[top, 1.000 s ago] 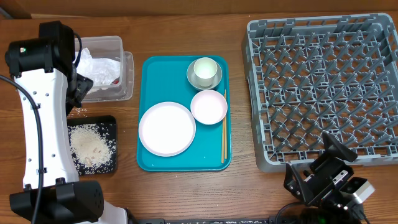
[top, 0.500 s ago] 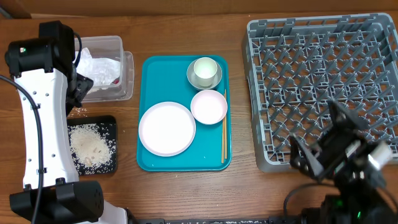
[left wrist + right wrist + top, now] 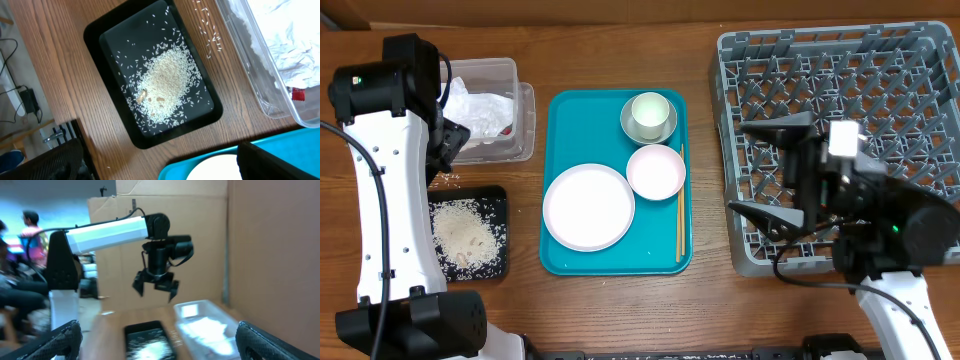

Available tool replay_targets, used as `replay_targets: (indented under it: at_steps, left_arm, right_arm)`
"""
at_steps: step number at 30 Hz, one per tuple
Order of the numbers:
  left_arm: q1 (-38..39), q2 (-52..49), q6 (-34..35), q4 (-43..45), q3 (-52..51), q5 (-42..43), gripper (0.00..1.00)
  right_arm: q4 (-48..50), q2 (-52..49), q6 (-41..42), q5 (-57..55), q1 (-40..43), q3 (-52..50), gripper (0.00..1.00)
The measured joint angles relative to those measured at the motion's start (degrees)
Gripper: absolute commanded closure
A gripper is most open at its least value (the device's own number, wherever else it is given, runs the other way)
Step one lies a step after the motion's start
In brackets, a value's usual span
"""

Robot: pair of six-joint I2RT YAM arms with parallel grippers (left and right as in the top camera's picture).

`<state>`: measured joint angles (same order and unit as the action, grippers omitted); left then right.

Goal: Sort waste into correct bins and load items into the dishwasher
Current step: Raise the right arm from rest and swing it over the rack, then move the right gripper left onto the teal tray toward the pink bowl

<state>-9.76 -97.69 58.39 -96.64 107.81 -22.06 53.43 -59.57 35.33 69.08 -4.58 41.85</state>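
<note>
I can see that the pink bowl (image 3: 657, 173) is empty and its rim is uncovered. I should go on moving my right gripper, still open, toward the rim (image 3: 630, 183) beside the white plate before I close it there.
The clear tub (image 3: 523, 107) holds the crumpled napkin (image 3: 478, 109) and red wrapper (image 3: 298, 94). Rice (image 3: 167, 82) lies piled in the black tray (image 3: 498, 200). On the teal tray (image 3: 563, 110) sit the white plate (image 3: 588, 207), the pink bowl (image 3: 656, 171), the cup (image 3: 650, 109) inside the grey bowl (image 3: 629, 127), and the chopsticks (image 3: 680, 215). The grey dish rack (image 3: 880, 90) stands at the right. My left gripper (image 3: 160, 167) hangs open above the table between tub and black tray. Raised over the rack's left edge, my right gripper (image 3: 770, 172) is open and empty, facing left.
A few loose rice grains (image 3: 207, 25) lie on the wood between the tub and the black tray. The left arm's white link (image 3: 380, 200) runs along the table's left side. A cardboard wall (image 3: 165, 245) stands behind the table.
My right arm has lifted from the front right corner and swung up over the rack's left edge, gripper now pointing left. The left arm has not moved.
</note>
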Motion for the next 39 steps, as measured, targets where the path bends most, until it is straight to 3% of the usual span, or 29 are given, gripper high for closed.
replay_targets:
  at_steps: [9,14,19,24,31,39]
  left_arm:
    - [0.0,0.0,0.0,0.0,0.0,0.0,0.0]
    - [0.0,0.0,0.0,0.0,0.0,0.0,0.0]
    - [0.0,0.0,0.0,0.0,0.0,0.0,0.0]
    - [0.0,0.0,0.0,0.0,0.0,0.0,0.0]
    - [0.0,0.0,0.0,0.0,0.0,0.0,0.0]
    - [0.0,0.0,0.0,0.0,0.0,0.0,0.0]
  right_arm:
    - [-3.0,-5.0,14.5,-10.6,-5.3,0.1,0.0]
    - [-16.6,-6.8,17.0,-16.5,-7.6,3.7,0.0]
    - [-44.3,-8.7,9.6,-23.8,-13.6,14.2,0.0]
    - [-66.6,-11.0,-1.2,-40.4,-23.4,23.3,0.0]
    - [-77.3,-17.6,-8.0,-62.8,-32.3,28.1,0.0]
    - [-78.6,-24.8,-9.0,-67.0,-32.3,28.4,0.0]
